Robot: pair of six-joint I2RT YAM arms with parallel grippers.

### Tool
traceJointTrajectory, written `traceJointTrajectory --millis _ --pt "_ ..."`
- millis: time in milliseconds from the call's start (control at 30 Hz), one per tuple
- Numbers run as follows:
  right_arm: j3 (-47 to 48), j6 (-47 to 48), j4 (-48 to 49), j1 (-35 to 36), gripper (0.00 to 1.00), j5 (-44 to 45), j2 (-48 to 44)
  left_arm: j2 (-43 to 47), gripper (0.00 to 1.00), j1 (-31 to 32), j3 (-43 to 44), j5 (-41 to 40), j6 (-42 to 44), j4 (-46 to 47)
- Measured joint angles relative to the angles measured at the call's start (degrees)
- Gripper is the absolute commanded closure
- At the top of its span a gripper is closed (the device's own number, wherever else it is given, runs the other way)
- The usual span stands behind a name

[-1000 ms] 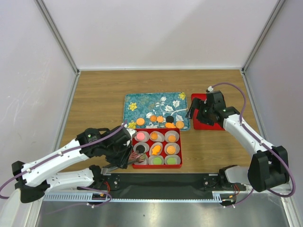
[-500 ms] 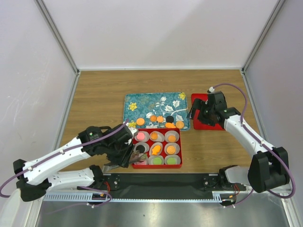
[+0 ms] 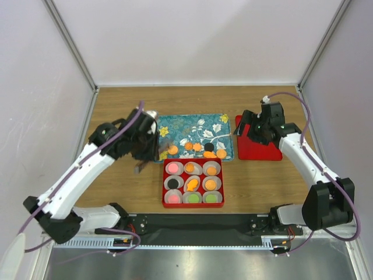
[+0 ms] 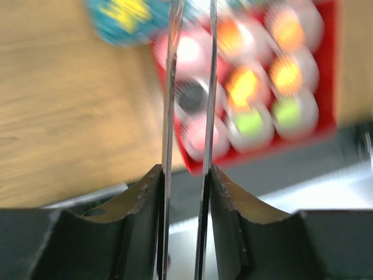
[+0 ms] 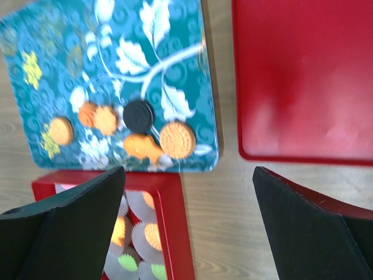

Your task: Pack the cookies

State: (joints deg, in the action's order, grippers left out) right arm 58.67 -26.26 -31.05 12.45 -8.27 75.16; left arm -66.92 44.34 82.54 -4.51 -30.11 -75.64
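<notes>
Every cup in the red box has a cookie in it, so my right gripper should go on to the red lid's wall-side edge before it closes there.
Several cookies lie on the teal flowered tray: orange ones and a black one, also in the right wrist view. The red box holds nine white paper cups with pink, orange, black and green cookies. My left gripper is raised by the tray's front left corner. In the left wrist view it is part open, holding thin metal tongs, whose blades stand apart with nothing between them. My right gripper is wide open and empty above the table between tray, box and lid.
A red lid lies right of the tray, also in the right wrist view. White walls with metal posts enclose the wooden table. A black rail runs along the near edge.
My left arm has risen from the box's front left corner and swung back toward the tray's left end. My right gripper has shifted slightly back and right, at the lid's left edge.
</notes>
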Motion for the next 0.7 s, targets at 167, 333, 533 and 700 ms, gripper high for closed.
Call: traceJointTrajectory --millis 167,333,533,700 --pt "5.1 1.1 -0.2 -1.9 0.00 -0.7 4.4 -5.8 0.57 -15.7 -4.1 -3.0 1.9 9.4" --pt "7.5 1.6 -0.3 -2.7 0.00 -1.5 8.0 -16.0 0.57 -28.1 -8.1 -5.5 2.4 21.6" --pt "8.2 2.4 -0.6 -3.5 0.00 -1.7 10.2 -26.5 0.55 -36.8 -11.7 -6.3 2.5 31.6" --pt "8.2 2.6 -0.9 -5.8 0.01 -1.7 10.7 -32.7 0.49 -40.3 -12.0 -5.6 2.0 35.9"
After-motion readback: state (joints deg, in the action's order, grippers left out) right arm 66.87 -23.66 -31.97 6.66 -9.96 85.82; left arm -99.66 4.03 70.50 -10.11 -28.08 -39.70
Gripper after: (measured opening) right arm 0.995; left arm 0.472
